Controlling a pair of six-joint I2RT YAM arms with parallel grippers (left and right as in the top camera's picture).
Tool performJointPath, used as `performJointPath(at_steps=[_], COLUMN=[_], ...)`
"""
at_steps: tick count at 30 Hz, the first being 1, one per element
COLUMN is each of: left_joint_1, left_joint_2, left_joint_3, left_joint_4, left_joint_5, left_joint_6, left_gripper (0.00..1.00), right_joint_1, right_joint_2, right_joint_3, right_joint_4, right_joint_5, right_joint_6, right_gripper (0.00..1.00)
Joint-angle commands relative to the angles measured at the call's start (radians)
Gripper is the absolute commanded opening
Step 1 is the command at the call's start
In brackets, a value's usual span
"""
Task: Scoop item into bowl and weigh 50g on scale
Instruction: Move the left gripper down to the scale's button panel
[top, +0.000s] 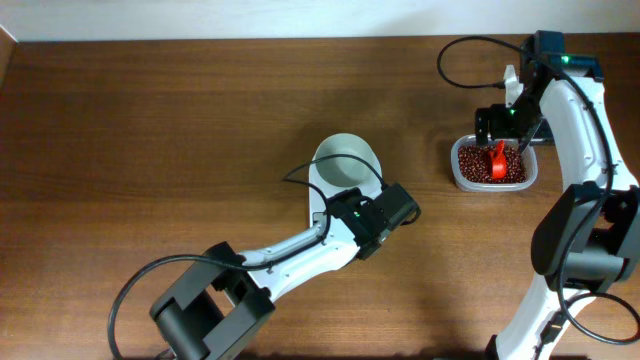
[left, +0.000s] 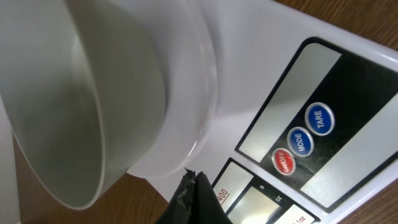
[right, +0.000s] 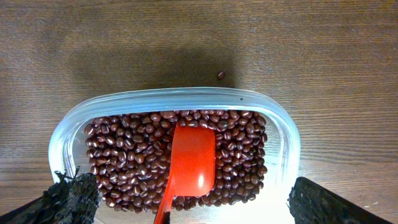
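Observation:
The scale's display (left: 255, 208) is next to my left gripper's fingers, which hover short of the scale's buttons. Next, I move the fingers back toward the red button (left: 283, 162) and lower them there.
The white bowl (top: 345, 160) stands on the white scale (top: 319, 198) at the table's middle and looks empty. In the left wrist view the bowl (left: 93, 93) sits left of the scale's panel (left: 348, 106), which has a red button (left: 283, 162) and two blue ones. My left gripper (top: 383, 213) is shut and empty, its tip (left: 194, 179) right at the scale's display. The beans (right: 124, 155) fill a clear tub (right: 186, 93), with a red scoop (right: 194, 160) lying in them. My right gripper (right: 199, 205) is open above the tub (top: 492, 165), one finger at each side, holding nothing.
One loose bean (right: 221, 74) lies on the wood beyond the tub. A black cable (top: 455, 60) loops at the back right near the right arm. The table's back edge meets a white wall.

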Motion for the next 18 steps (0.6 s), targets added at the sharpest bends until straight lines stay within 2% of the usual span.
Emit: performJointPath(at_steps=[1, 3, 5, 7, 12, 18], left_joint_1=[-0.04, -0.066, -0.086, -0.088, -0.088, -0.062], left_joint_2=[0.005, 0.005, 0.005, 0.005, 0.062, 0.104], left_joint_3=[-0.005, -0.005, -0.005, -0.005, -0.005, -0.005], left_joint_4=[0.01, -0.002, -0.015, -0.015, -0.026, 0.039], left_joint_5=[0.042, 0.131, 0.207, 0.212, 0.129, 0.031], left_joint_6=[0.016, 0.034, 0.111, 0.126, 0.154, 0.153], left_gripper=[0.0, 0.0, 0.0, 0.0, 0.0, 0.0], right_joint_1=[-0.007, -0.007, -0.007, -0.007, -0.007, -0.007], right_joint_2=[0.01, 0.01, 0.01, 0.01, 0.01, 0.01], right_joint_3=[0.007, 0.007, 0.007, 0.008, 0.007, 0.008], right_joint_4=[0.0, 0.0, 0.0, 0.0, 0.0, 0.0], right_joint_5=[-0.01, -0.01, -0.01, -0.01, -0.01, -0.01], right_joint_6=[0.011, 0.011, 0.011, 0.011, 0.011, 0.011], right_gripper=[0.99, 0.99, 0.99, 0.99, 0.99, 0.99])
